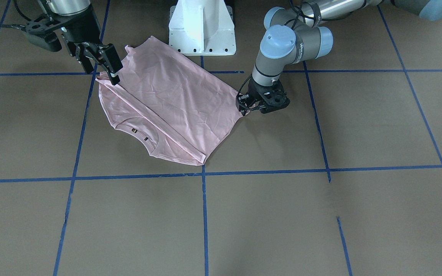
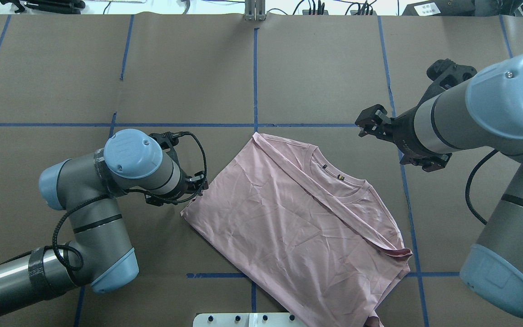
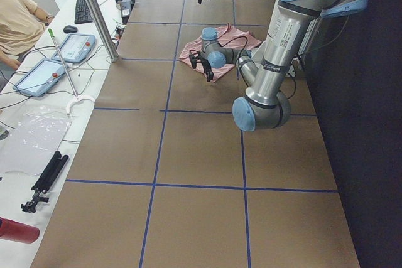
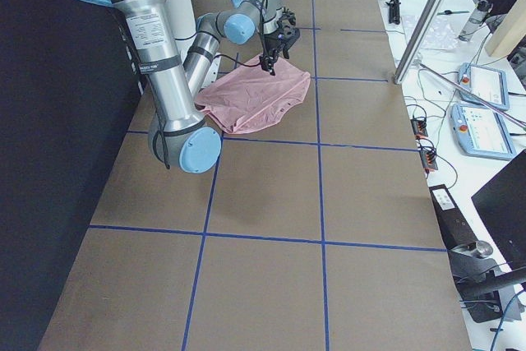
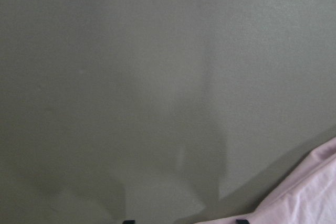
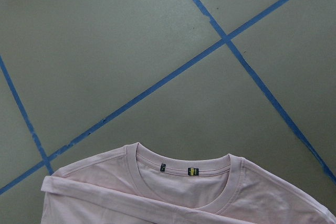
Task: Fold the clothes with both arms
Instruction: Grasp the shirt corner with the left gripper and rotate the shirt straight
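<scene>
I expect all of the pale pink T-shirt (image 1: pixel 185 92) to swing round and keep its fold when I drag it, because the folded-up hem (image 1: pixel 158 122) lies flat along it.
The pale pink T-shirt (image 1: pixel 175 99) lies folded on the brown table with its plain side up, so the print is hidden. Its collar with small labels (image 6: pixel 191 170) faces away from the robot. The shirt also shows in the overhead view (image 2: pixel 288 213). My left gripper (image 1: pixel 244 107) is low at the shirt's corner on my left (image 2: pixel 198 184). Its fingertips stand wide apart in the left wrist view, with the cloth edge (image 5: pixel 315 192) beside them. My right gripper (image 1: pixel 101 74) is open and empty, raised above the table beyond the folded sleeve side (image 2: pixel 372 122).
The white pedestal base (image 1: pixel 202 30) stands just behind the shirt's hem. Blue tape lines (image 1: pixel 203 172) grid the brown table. A person, teach pendants (image 3: pixel 44 73) and tools sit beyond the table's far edge.
</scene>
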